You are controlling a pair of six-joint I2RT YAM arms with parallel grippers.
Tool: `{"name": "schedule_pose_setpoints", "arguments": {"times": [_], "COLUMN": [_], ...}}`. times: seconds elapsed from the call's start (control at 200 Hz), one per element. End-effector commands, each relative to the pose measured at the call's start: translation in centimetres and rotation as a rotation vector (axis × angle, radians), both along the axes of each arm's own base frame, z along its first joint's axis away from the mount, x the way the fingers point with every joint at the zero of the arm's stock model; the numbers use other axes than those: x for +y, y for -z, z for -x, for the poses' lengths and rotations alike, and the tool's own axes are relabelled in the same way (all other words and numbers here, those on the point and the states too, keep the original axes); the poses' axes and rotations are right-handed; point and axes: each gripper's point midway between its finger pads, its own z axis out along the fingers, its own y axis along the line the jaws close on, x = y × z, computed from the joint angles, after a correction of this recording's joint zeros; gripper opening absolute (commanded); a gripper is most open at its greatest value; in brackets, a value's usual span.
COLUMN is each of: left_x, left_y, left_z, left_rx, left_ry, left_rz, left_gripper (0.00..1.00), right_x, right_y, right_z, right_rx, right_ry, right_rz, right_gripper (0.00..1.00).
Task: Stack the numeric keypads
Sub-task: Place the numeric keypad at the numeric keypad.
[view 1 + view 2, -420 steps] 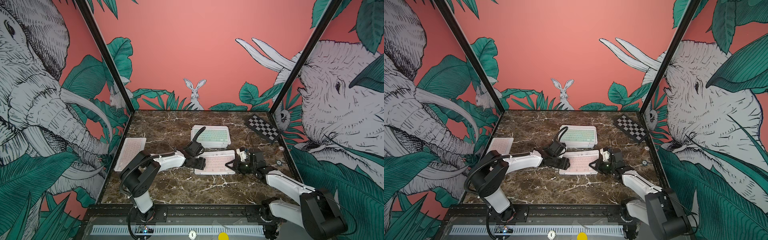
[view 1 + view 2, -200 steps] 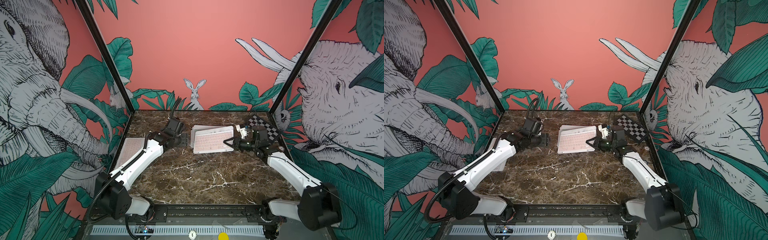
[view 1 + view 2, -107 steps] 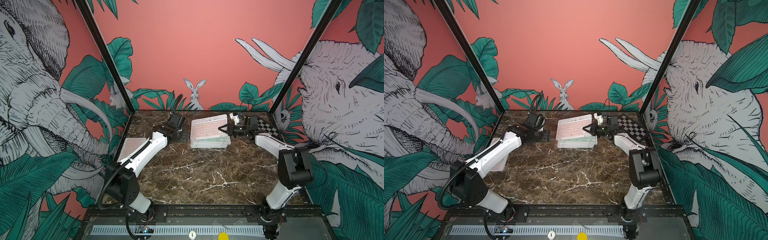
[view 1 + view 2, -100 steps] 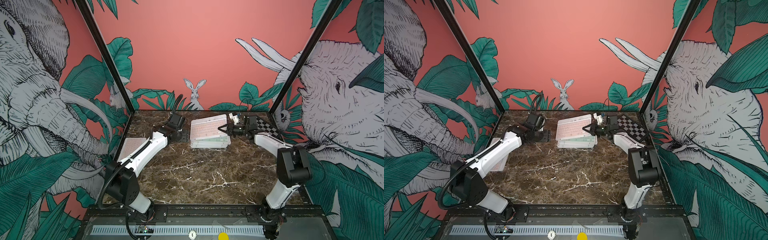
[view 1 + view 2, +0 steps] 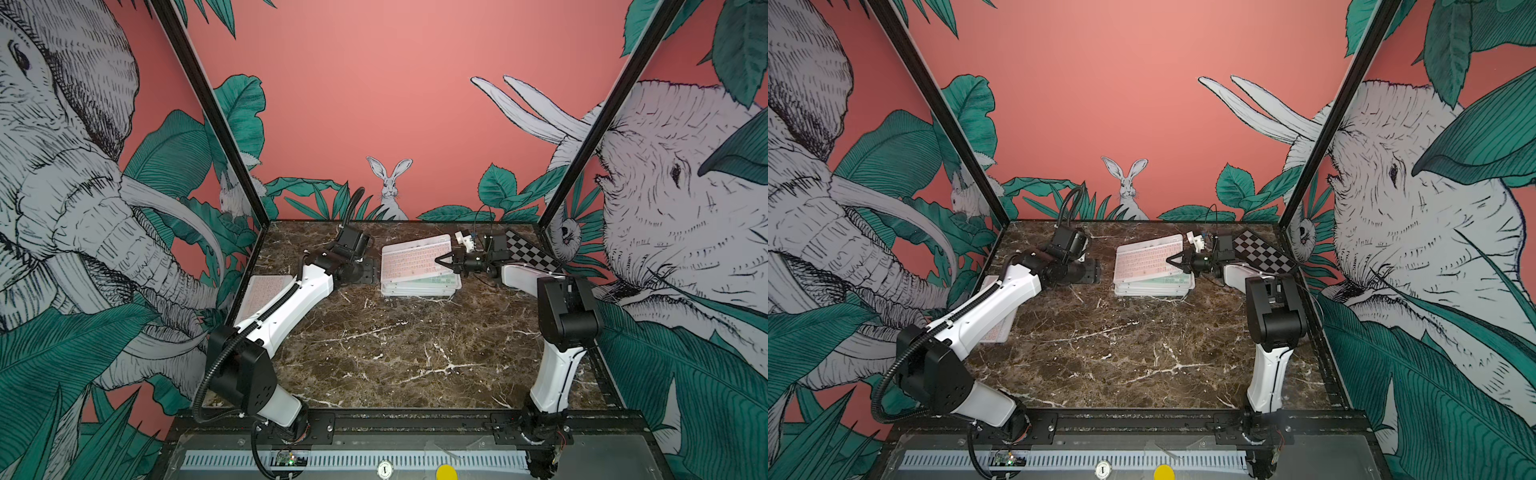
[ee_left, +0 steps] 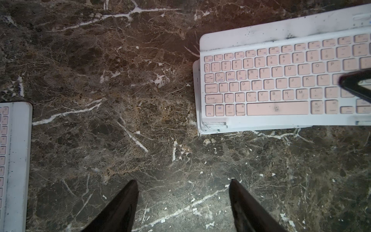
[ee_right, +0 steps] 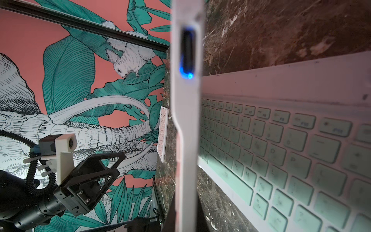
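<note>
The pink-keyed keypad's low end is on the stack, so my right gripper should keep lowering the keypad's raised end until it lines up with the mint-green keypad.
A pink-keyed keypad hangs tilted over a stack of keypads at the back middle of the table. Its left end sits low on the stack and its right end is raised. My right gripper is shut on that raised right edge. The right wrist view shows the held keypad edge-on, with the stack's mint-green top keypad under it. My left gripper is open over bare marble, just left of the stack and touching nothing.
Another pink keypad lies by the left wall, partly under my left arm. A black-and-white checkered board lies at the back right corner, behind my right wrist. Marble table spreads toward the front.
My right gripper has carried the pink keypad back and over the stack, then nearly stopped. My left gripper has moved up and back to beside the stack's left end.
</note>
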Motion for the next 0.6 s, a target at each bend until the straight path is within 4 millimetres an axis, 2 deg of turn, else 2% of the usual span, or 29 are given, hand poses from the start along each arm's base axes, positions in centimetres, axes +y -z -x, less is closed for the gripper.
{"name": "schedule_pose_setpoints", "arguments": {"times": [0.0, 0.595], "left_x": [0.8, 0.5], "left_y": [-0.9, 0.7], "left_z": [0.7, 1.4], "left_rx": [-0.013, 0.034], "left_ry": [-0.020, -0.029], "left_rz": [-0.003, 0.029], "left_gripper": [0.74, 0.73], "right_x": [0.3, -0.6], "right_y": [-2.4, 0.6], "right_z": [-0.6, -1.0], "right_rx": [-0.093, -0.030], "right_ry": [-0.055, -0.080], "right_rz": [-0.065, -0.101], "right_gripper": [0.00, 0.00]}}
